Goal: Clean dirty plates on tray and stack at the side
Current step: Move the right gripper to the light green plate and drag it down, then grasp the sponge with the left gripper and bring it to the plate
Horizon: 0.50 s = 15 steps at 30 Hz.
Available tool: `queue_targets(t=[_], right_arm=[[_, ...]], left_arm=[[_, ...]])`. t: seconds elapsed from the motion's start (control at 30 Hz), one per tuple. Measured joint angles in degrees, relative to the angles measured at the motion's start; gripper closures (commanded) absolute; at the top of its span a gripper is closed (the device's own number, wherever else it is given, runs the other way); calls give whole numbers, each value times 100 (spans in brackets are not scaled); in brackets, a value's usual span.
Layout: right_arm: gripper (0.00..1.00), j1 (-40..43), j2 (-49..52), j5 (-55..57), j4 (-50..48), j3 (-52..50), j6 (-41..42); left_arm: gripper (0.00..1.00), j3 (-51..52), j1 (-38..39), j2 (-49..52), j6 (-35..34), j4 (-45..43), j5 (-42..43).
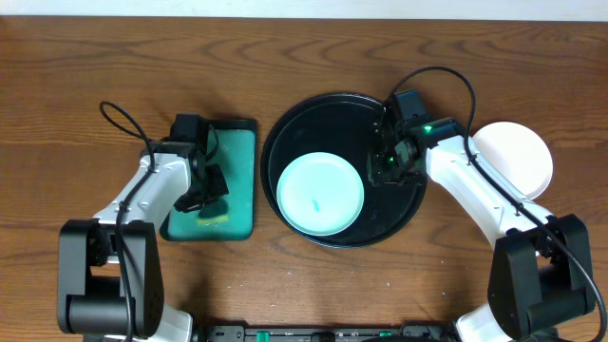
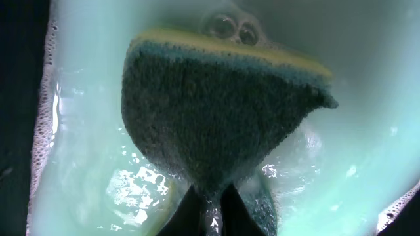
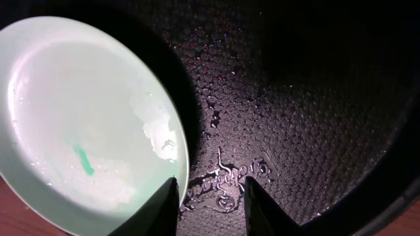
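Observation:
My right gripper needs to grip the plate's rim (image 1: 362,197) firmly before my left gripper scrubs, because the plate with the green smear (image 1: 316,205) lies loose on the black tray.
A pale mint plate (image 1: 320,195) lies on the left half of the round black tray (image 1: 328,109). It carries a green smear and wet film in the right wrist view (image 3: 85,118). My right gripper (image 1: 384,169) is open and empty, low over the black tray's floor (image 3: 295,98), with its left finger at the plate's rim (image 3: 211,191). A white plate (image 1: 518,157) lies on the table to the right of the tray. No third plate shows apart from these. My left gripper (image 1: 209,190) is shut on a green and yellow sponge (image 2: 216,105).
The sponge (image 1: 217,218) rests in foamy water in the rectangular teal tray (image 1: 239,133), left of the black tray; the water shows in the left wrist view (image 2: 367,131). Both arms' cables loop above them. The table is brown wood.

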<state>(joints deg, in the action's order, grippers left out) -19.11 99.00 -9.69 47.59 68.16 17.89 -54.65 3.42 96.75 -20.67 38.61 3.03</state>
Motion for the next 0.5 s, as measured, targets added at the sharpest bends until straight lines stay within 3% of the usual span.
queue_targets(t=[0.17, 0.23, 0.4, 0.5], right_arm=[[62, 0, 0, 131, -28, 0, -20], [55, 0, 7, 201, -55, 0, 13], [54, 0, 372, 164, -437, 0, -68], [58, 0, 758, -293, -675, 0, -483]], left_arm=[[93, -223, 0, -39, 22, 496, 0], [93, -332, 0, -201, 50, 754, 2], [93, -472, 0, -737, 149, 916, 258], [93, -511, 39, -1027, 173, 922, 614]])
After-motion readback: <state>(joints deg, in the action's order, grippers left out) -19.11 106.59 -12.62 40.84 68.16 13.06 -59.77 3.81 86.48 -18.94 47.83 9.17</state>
